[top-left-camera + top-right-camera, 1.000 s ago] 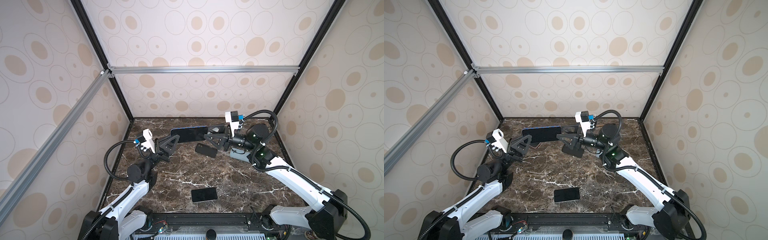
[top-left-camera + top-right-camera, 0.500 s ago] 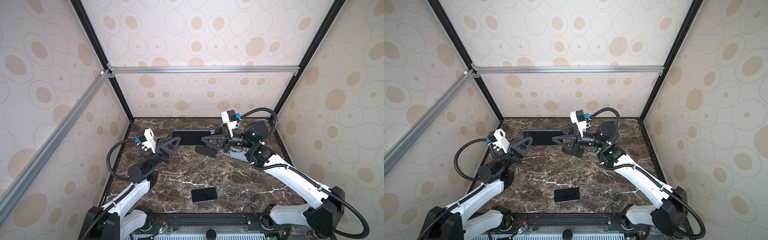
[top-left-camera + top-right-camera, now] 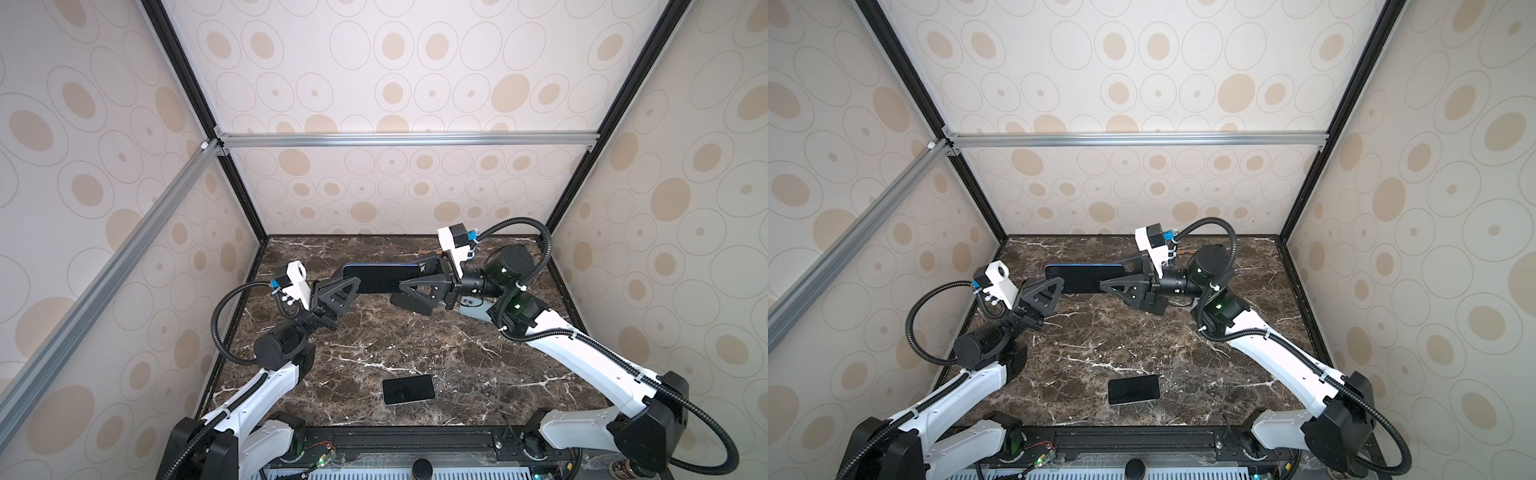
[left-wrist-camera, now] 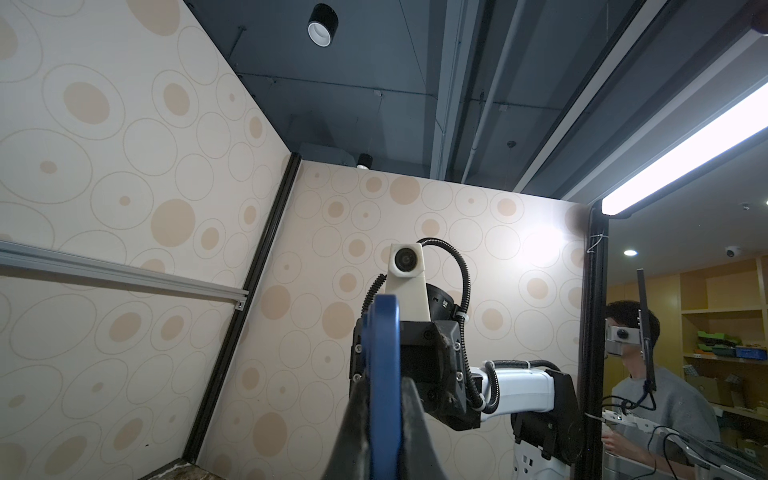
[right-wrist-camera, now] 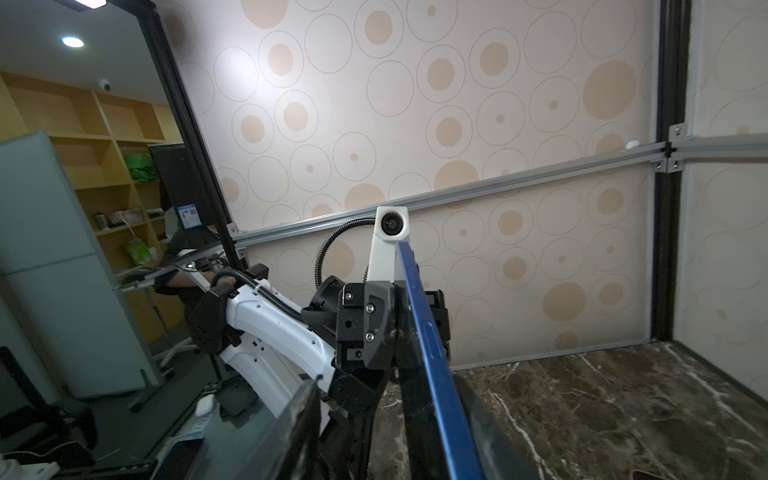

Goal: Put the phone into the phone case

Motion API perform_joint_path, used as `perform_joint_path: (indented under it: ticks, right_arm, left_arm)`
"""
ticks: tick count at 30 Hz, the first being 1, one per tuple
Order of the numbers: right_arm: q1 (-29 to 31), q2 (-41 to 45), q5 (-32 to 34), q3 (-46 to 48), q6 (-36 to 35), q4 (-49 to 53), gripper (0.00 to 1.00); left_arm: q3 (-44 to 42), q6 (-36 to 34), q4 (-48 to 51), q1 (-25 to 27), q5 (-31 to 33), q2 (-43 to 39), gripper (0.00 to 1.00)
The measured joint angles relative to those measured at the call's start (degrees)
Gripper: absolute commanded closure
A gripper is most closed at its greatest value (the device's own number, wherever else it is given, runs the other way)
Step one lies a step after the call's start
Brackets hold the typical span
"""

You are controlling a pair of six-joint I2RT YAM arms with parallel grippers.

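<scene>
My right gripper should centre itself on the phone's end [image 3: 406, 272] and close before my left gripper opens, because the phone [image 5: 442, 388] slants against one finger of my open right gripper.
A thin dark-faced phone [image 3: 382, 278] with a blue rim hangs level above the back of the table in both top views [image 3: 1084, 278]. I cannot tell whether the blue rim is the phone's own or a phone case round it. My left gripper [image 3: 351, 284] is shut on the phone's left end, and the blue edge [image 4: 380, 353] runs up between its fingers. My right gripper [image 3: 411, 274] straddles the right end, open. The phone's edge [image 5: 419, 311] lies against one finger [image 5: 478, 415], with a gap to the other finger [image 5: 299, 415].
A flat black piece [image 3: 415, 305] lies on the marble table below the right gripper, beside a pale blue piece [image 3: 473, 309] with camera holes. A second phone [image 3: 408, 389], screen up, lies near the table's front edge. Patterned walls close off three sides.
The right gripper slid a little leftward along the phone; its jaws narrowed, then widened again. The phone sank slightly and levelled. The left gripper kept its hold.
</scene>
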State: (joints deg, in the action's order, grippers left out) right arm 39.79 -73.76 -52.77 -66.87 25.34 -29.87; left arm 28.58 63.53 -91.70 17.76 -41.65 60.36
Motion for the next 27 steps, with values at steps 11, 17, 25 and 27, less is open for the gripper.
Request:
perform_joint_path:
  ticks: [11,17,25,27]
  right_arm:
    - [0.57,-0.28,-0.66,0.02,0.20,-0.46,0.44]
    - [0.81,-0.28,-0.83,0.02,0.28,-0.79,0.47]
    - [1.36,-0.28,-1.03,0.35,-0.02,-1.01,0.43]
    - [1.36,-0.28,-0.55,0.61,-0.37,-0.92,0.50]
  left_arm:
    - [-0.55,-0.42,0.04,-0.04,0.02,-0.92,1.00]
    - [-0.63,-0.61,0.00,-0.04,0.02,-1.29,1.00]
    - [-1.14,-0.92,-0.04,-0.09,0.61,-1.36,1.00]
    - [-1.22,-0.94,-0.09,-0.09,0.52,-1.36,1.00]
